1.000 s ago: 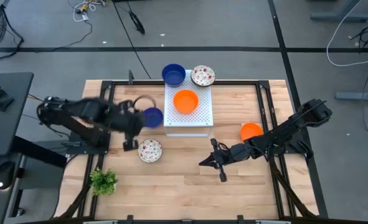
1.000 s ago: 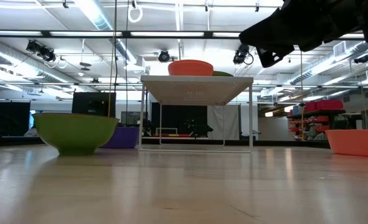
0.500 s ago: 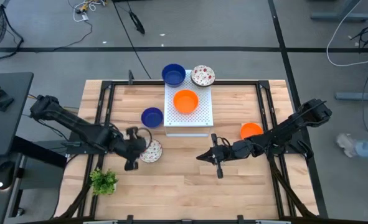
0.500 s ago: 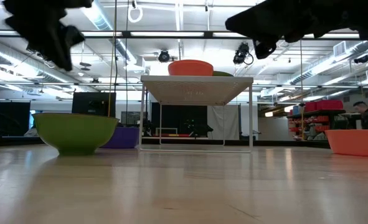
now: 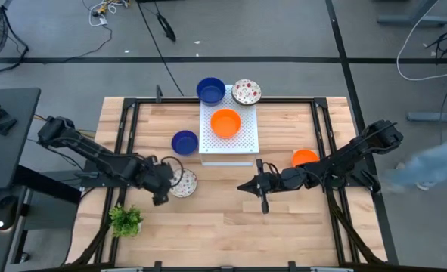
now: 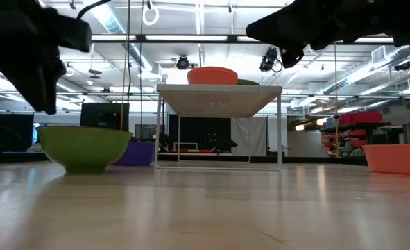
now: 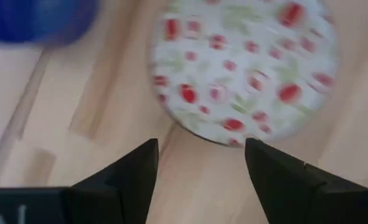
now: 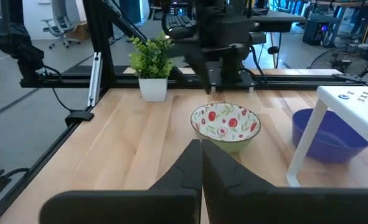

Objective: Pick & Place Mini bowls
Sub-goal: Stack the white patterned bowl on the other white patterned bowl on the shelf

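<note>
Next, my right gripper gets the speckled bowl point(image 5: 184, 183) once I lift it and pass it over, because the bowl sits by my left gripper, far from the matching bowl point(image 5: 246, 91) on the shelf.
A white red-speckled mini bowl point(image 5: 183, 183) rests on its base on the table. My left gripper point(image 7: 199, 163) hovers open just left of it, and the bowl's near rim point(image 7: 243, 68) lies ahead of the fingertips, untouched. A blue bowl point(image 5: 184, 141) sits on the table beside the white perforated board point(image 5: 238, 143), which carries an orange bowl point(image 5: 225, 122). Another blue bowl point(image 5: 211, 91) and a speckled bowl point(image 5: 246, 91) stand at the far edge. A second orange bowl point(image 5: 305, 159) is at the right. My right gripper point(image 5: 262, 189) is shut and empty at mid-table, pointing at the speckled bowl point(image 8: 225, 126).
A small green plant point(image 5: 125, 220) stands near the front left corner, close in front of my left arm. The board point(image 6: 218, 97) stands on thin legs with room beneath it. Black frame rails point(image 5: 125, 136) run along the table's sides. Bare wood lies along the near edge.
My left gripper has swung from beside the blue bowl toward the table's near edge and come down next to the speckled bowl. My right gripper has drifted slightly toward the table's left. No bowl has moved.
</note>
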